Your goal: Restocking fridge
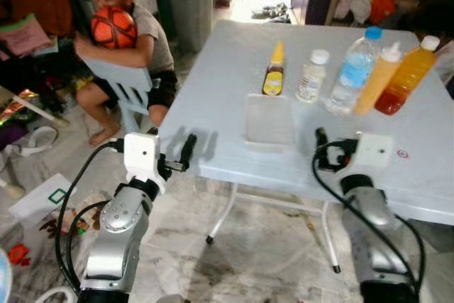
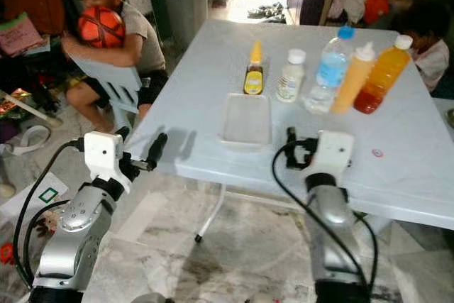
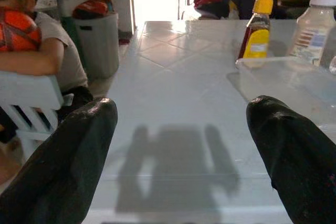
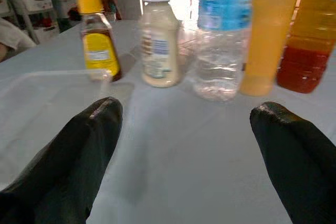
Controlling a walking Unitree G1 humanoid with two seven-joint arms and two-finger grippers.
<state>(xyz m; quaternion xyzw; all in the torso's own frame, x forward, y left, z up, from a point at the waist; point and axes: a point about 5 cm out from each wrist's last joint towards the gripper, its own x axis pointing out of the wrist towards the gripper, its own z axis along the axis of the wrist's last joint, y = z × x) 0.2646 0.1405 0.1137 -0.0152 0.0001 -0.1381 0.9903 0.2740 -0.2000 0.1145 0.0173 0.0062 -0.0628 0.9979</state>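
The bottom of the clear plastic container (image 1: 269, 138) lets only plain table grey (image 1: 269, 117) show through, so I expect the container to be empty when I lift its side.
Five bottles stand in a row at the back of the white table (image 1: 213, 97): a honey bottle (image 1: 274, 70) with a yellow cap, a small white bottle (image 1: 312, 76), a water bottle (image 1: 352, 69), an orange squeeze bottle (image 1: 378, 79) and a juice bottle (image 1: 406, 76). A clear plastic container (image 1: 269, 120) lies in front of the honey bottle. My left gripper (image 1: 188, 150) is open at the table's front left corner, level with its edge. My right gripper (image 1: 320, 148) is open low over the table, just right of the container, facing the bottles (image 4: 157, 40).
A person sits on a white chair (image 1: 124, 83) left of the table, hugging an orange ball (image 1: 113, 28). A grey bin (image 1: 190, 5) stands behind them. Another person (image 2: 425, 40) is at the table's far right. Bags and clutter lie on the marble floor (image 1: 42, 204) at left.
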